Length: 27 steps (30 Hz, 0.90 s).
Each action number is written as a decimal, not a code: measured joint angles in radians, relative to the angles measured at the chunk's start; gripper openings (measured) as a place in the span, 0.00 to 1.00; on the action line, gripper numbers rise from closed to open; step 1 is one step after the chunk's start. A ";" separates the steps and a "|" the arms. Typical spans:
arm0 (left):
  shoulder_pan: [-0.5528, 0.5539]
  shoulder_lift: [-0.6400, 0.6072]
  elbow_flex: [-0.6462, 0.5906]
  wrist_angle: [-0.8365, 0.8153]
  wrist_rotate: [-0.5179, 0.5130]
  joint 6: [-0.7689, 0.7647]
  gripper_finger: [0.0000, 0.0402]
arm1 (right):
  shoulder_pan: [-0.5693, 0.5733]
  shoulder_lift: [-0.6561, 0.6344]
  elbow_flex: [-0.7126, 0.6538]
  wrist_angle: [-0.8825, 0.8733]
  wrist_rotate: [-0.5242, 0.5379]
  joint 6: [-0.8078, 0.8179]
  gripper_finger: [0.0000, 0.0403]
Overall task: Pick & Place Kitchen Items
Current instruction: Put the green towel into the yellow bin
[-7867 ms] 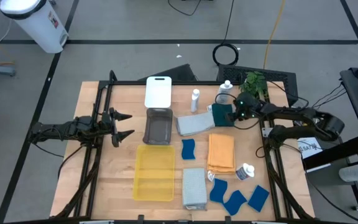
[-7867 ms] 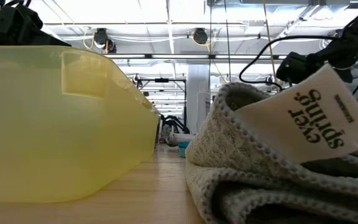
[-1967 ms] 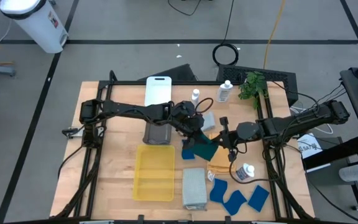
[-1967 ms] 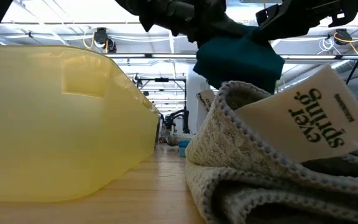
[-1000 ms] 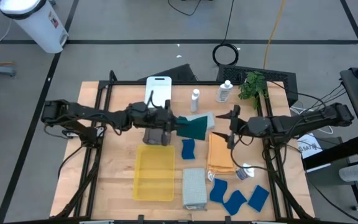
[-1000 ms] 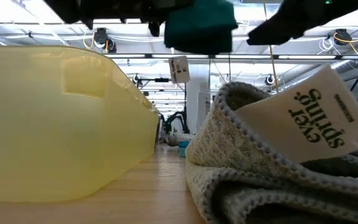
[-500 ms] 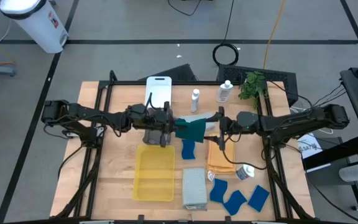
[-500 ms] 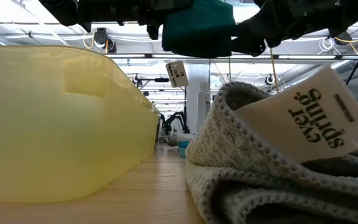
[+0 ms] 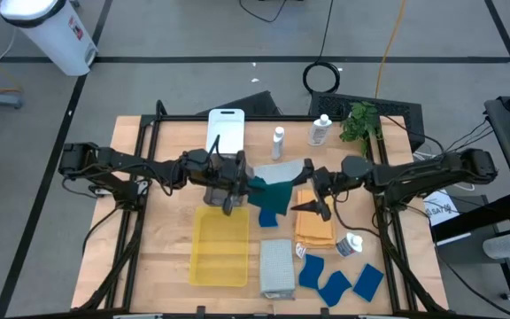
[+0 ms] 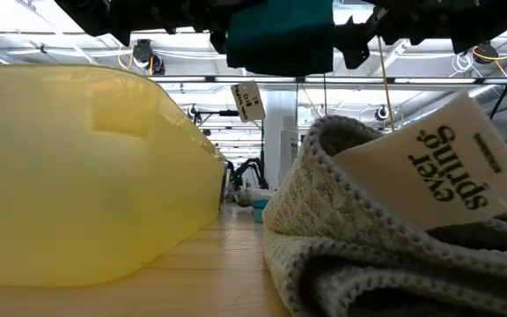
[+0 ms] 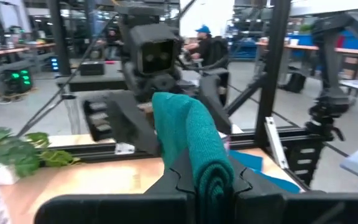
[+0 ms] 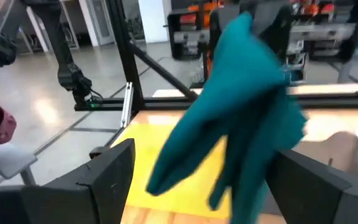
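My left gripper is level on the teal cloth's folded end [image 9: 256,189]. The cloth should be held by its loose end [image 9: 287,192] in my right gripper, so that my left gripper can take hold of it again from above.
A dark teal cloth [image 9: 269,192] hangs in the air over the table's middle, with a paper tag [image 10: 247,100] dangling under it. My left gripper [image 9: 240,183] is shut on its left end. My right gripper [image 9: 306,190] faces it from the right and is open. In the right wrist view its two fingers stand on either side of the cloth's free end [image 12: 241,106], with a gap on the left only. An orange cloth [image 9: 317,223] and a pale grey cloth [image 9: 275,266] lie flat on the table. My left gripper pinches a folded edge of the teal cloth [image 11: 209,169], several layers thick, between its two fingers. The fingers come level from the table's left. The cloth is lifted clear of the table and sticks out past the fingers toward the right, its free end drooping.
A yellow tray [image 9: 220,248] lies near the front, a grey tray [image 9: 226,197] under my left gripper, a white tray [image 9: 226,130] behind it. White bottles [image 9: 278,142] [image 9: 320,130] [image 9: 351,245], several blue sponges [image 9: 335,282] and a plant [image 9: 361,120] stand to the right.
My right gripper has moved toward the table's left, lifted the teal cloth and let it go to my left gripper, and has turned, so that its fingers now stand on either side of the cloth's free end. My left gripper was open and empty, and has since closed on the cloth.
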<state>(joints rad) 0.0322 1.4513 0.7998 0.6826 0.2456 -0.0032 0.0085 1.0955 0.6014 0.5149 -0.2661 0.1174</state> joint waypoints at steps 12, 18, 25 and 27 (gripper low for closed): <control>-0.004 0.000 0.000 0.000 -0.134 0.023 0.03 | 0.007 0.153 0.000 0.234 0.156 -0.029 0.77; -0.014 0.000 0.000 0.000 -0.151 0.026 0.03 | 0.005 0.164 0.001 0.238 0.239 -0.058 0.68; -0.015 0.000 0.000 0.001 -0.168 0.026 0.04 | 0.006 0.155 0.001 0.237 0.154 -0.059 0.34; -0.015 0.000 0.000 0.001 -0.174 0.017 0.04 | 0.006 0.157 0.001 0.238 0.099 -0.082 0.22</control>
<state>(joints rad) 0.0170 1.4513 0.8001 0.6834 0.0717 0.0137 0.0147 1.2520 0.6022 0.7532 -0.1667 0.0354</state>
